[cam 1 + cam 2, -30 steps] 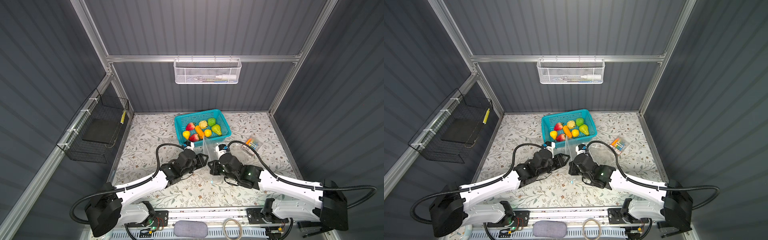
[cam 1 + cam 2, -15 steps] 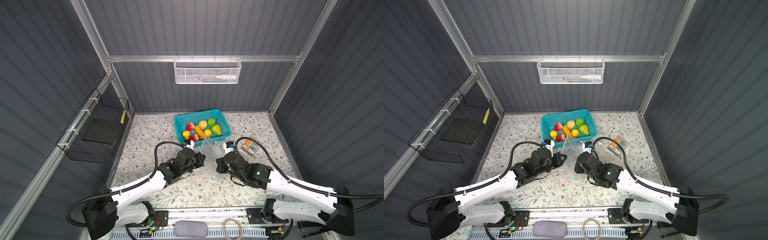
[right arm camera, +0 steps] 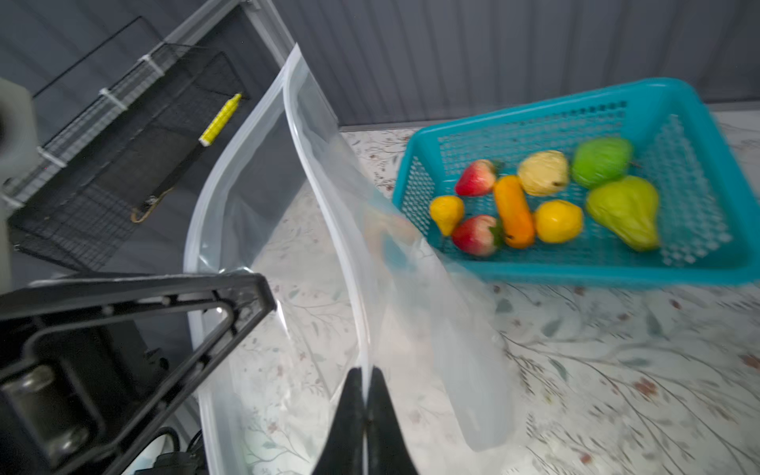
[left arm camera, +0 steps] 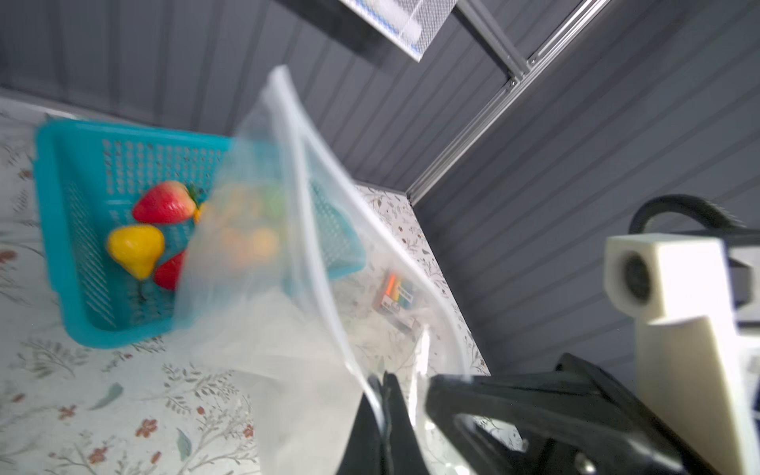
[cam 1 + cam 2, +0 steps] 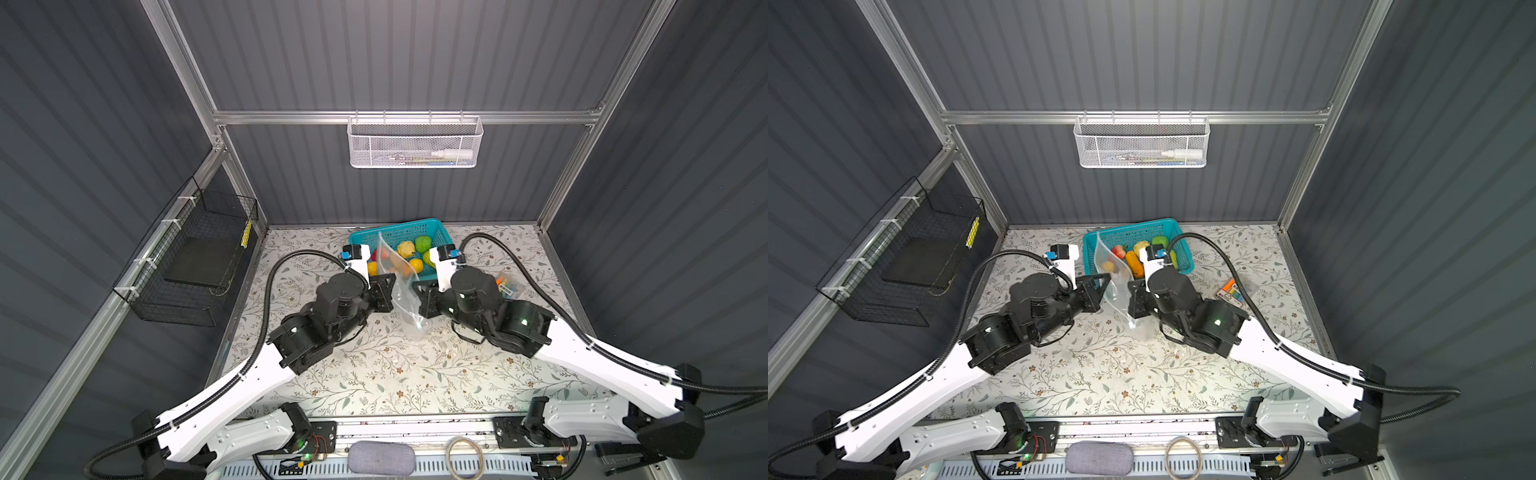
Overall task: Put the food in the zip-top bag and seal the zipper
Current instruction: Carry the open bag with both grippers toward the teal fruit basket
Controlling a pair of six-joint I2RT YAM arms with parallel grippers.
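Observation:
My left gripper should move the zip-top bag (image 5: 406, 297) aside because it hangs in front of the teal basket. Then my right gripper will be free to draw the basket nearer.
The zip-top bag (image 5: 400, 277) (image 5: 1112, 270) hangs upright over the table between my two grippers, just in front of the basket. My left gripper (image 5: 391, 291) (image 4: 384, 380) is shut on one lip of the bag's mouth. My right gripper (image 5: 417, 293) (image 3: 364, 373) is shut on the other lip. The zipper (image 3: 294, 135) runs as a thick clear strip along both lips, which stand apart, so the mouth is open. I cannot make out its slider. The food (image 3: 514, 209) (image 5: 409, 249), several toy fruits and vegetables, lies in the teal basket (image 3: 617, 274) (image 5: 399, 227).
An orange-and-black packet (image 5: 508, 285) (image 5: 1230, 293) lies on the table behind my right arm. A black wire basket (image 5: 195, 266) hangs on the left wall. A white mesh basket (image 5: 415, 143) hangs on the back wall.
My left gripper has shut on the bag's lip. Both grippers have risen with the bag and moved a little toward the basket, and the bag now stands taller.

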